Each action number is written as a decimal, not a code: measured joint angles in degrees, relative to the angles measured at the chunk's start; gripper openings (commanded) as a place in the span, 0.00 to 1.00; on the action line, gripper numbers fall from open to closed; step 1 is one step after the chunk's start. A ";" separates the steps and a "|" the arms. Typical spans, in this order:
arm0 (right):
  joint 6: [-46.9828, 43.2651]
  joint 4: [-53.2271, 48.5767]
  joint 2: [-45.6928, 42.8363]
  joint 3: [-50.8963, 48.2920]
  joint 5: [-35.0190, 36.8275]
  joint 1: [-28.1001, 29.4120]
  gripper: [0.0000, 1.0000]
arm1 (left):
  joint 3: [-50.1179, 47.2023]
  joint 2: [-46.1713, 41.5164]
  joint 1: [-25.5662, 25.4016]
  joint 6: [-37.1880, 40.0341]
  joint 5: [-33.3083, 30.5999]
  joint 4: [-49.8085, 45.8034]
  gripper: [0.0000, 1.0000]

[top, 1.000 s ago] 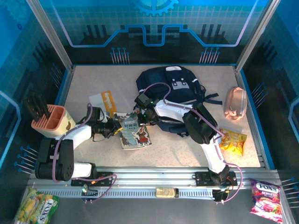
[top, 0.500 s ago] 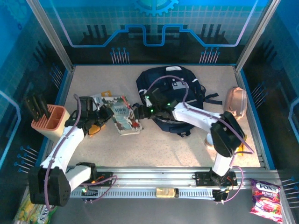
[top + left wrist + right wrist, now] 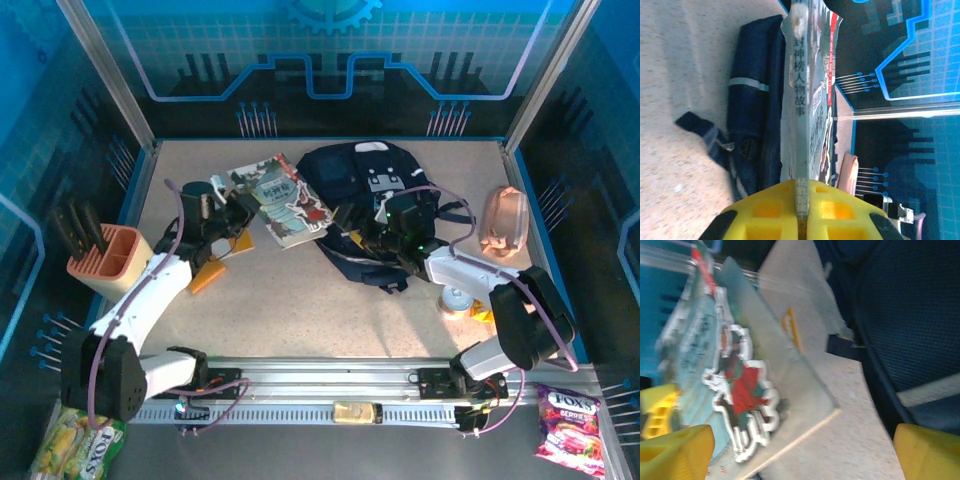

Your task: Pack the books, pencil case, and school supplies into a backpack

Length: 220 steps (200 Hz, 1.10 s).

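Observation:
My left gripper is leaving the pale edge (image 3: 797, 440) sticking out free, so the grey-teal book's pages (image 3: 286, 202) should spread apart when my right gripper carries the book by one corner.
My left gripper (image 3: 238, 213) is shut on the edge of the grey-teal book (image 3: 282, 196) with the red figure, holding it tilted above the table just left of the backpack (image 3: 372, 190). In the left wrist view the yellow fingers (image 3: 840, 210) clamp the book (image 3: 802, 100) edge-on, and the navy backpack (image 3: 752, 110) lies behind it. My right gripper (image 3: 352, 228) stands open over the backpack's left side. Its view shows the book's cover (image 3: 740, 385) and the backpack (image 3: 910, 315), with nothing between its fingers (image 3: 677, 450). The pinkish pencil case (image 3: 503, 220) lies at the right. An orange-yellow pad (image 3: 210, 272) lies under the left arm.
A pink rack (image 3: 105, 262) with black pieces stands at the left edge. A yellow snack bag (image 3: 483, 312) is partly hidden behind the right arm. Candy bags (image 3: 570, 415) lie outside the front rail. Blue walls close in the table on three sides.
The left gripper has lifted the book and carried it toward the back of the table. The right gripper has let go, opened wide and drawn back right over the backpack.

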 measured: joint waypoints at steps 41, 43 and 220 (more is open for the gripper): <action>13.38 16.79 3.21 -1.68 -1.09 -0.07 0.96 | 3.34 6.36 -4.35 -6.19 -4.98 8.87 0.00; 13.79 17.18 3.41 -1.68 -1.11 -0.07 0.96 | 3.43 6.54 -4.46 -6.38 -5.07 9.18 0.00; 23.80 36.81 17.53 5.09 -1.03 0.50 0.13 | 8.22 11.15 -5.62 -10.27 -6.84 12.20 0.07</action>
